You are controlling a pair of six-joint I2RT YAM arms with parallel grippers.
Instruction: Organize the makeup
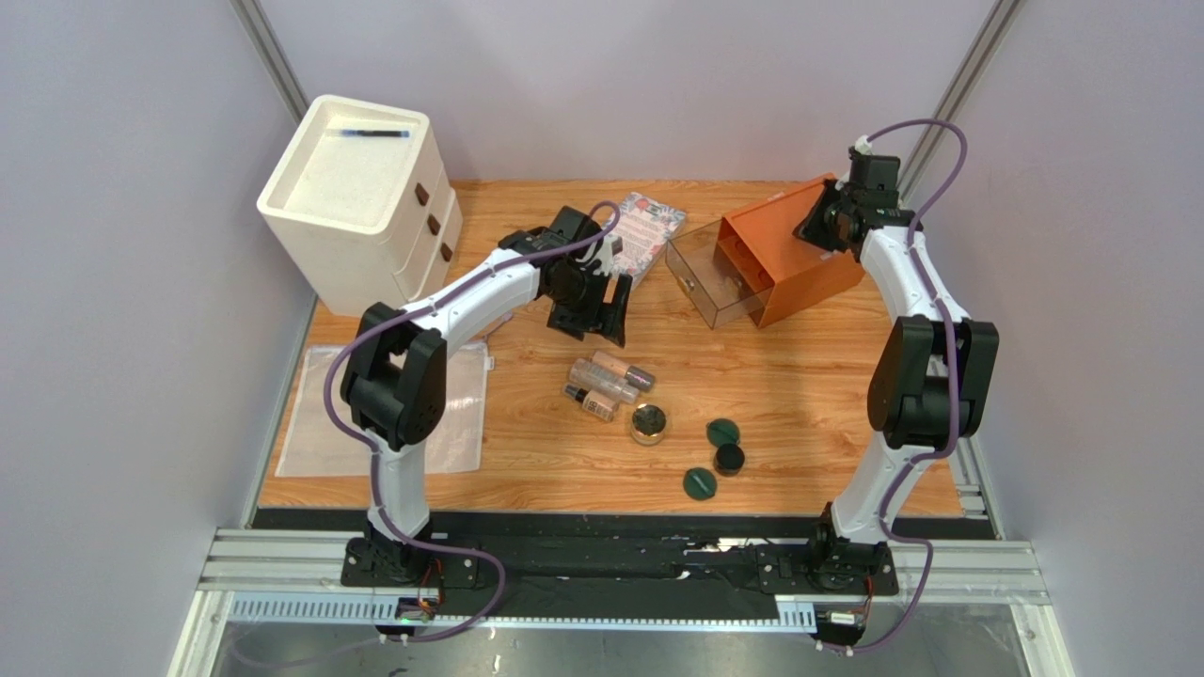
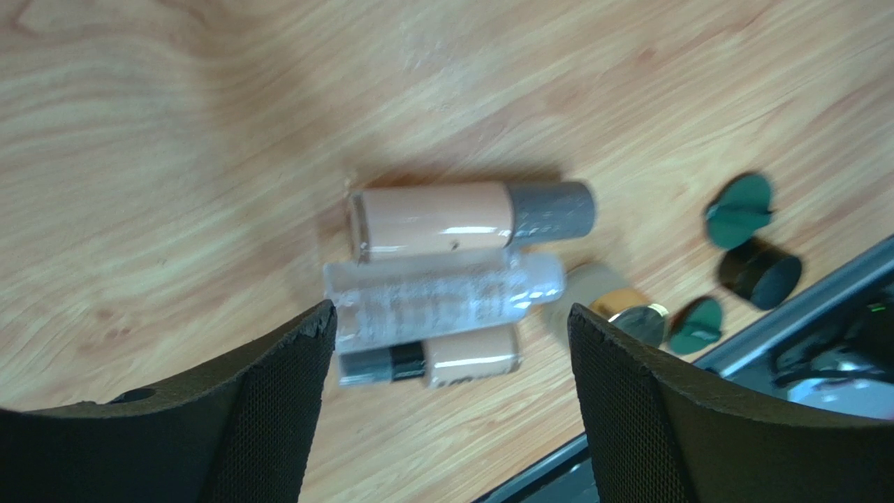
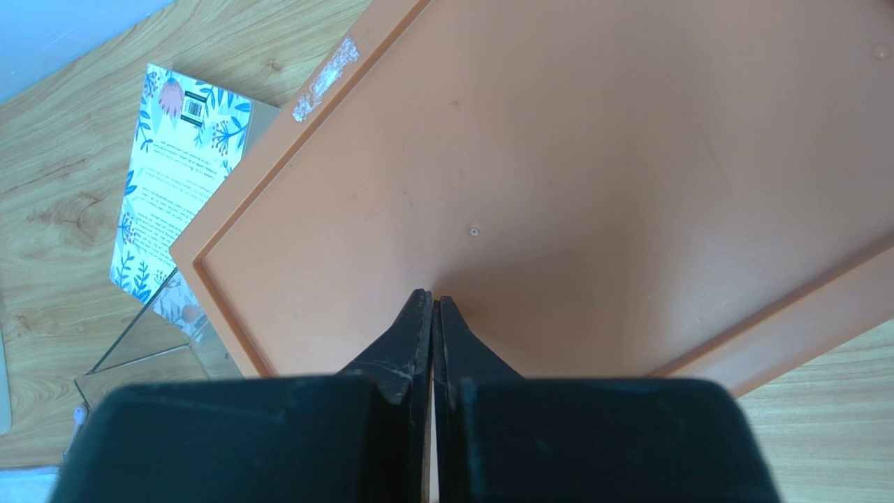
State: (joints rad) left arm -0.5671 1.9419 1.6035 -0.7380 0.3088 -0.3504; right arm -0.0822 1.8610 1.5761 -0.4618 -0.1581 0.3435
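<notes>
The peach tube lies along the opening of the robot's left gripper with its body (image 1: 609,367) against the clear tube, so the robot should turn the left gripper and pinch the grey cap (image 1: 642,380).
Three makeup tubes lie side by side mid-table: a peach one with a grey cap (image 2: 435,218), a clear one (image 2: 441,293) and a short peach one with a dark cap (image 2: 441,362); the top view shows them as a cluster (image 1: 608,384). To their right are the gold-rimmed compact (image 1: 650,422), two dark-green discs (image 1: 724,432) (image 1: 698,483) and a black jar (image 1: 729,459). My left gripper (image 2: 451,314) hangs open above the tubes, holding nothing. My right gripper (image 3: 432,301) is shut, its tips at the top panel of the orange box (image 3: 588,178).
The orange box (image 1: 792,261) has its clear drawer (image 1: 707,275) pulled out toward the middle. A floral booklet (image 1: 643,233) lies behind my left gripper. At far left, a white drawer unit (image 1: 361,198) carries a black pen (image 1: 375,134). A clear plastic sheet (image 1: 318,416) lies at left.
</notes>
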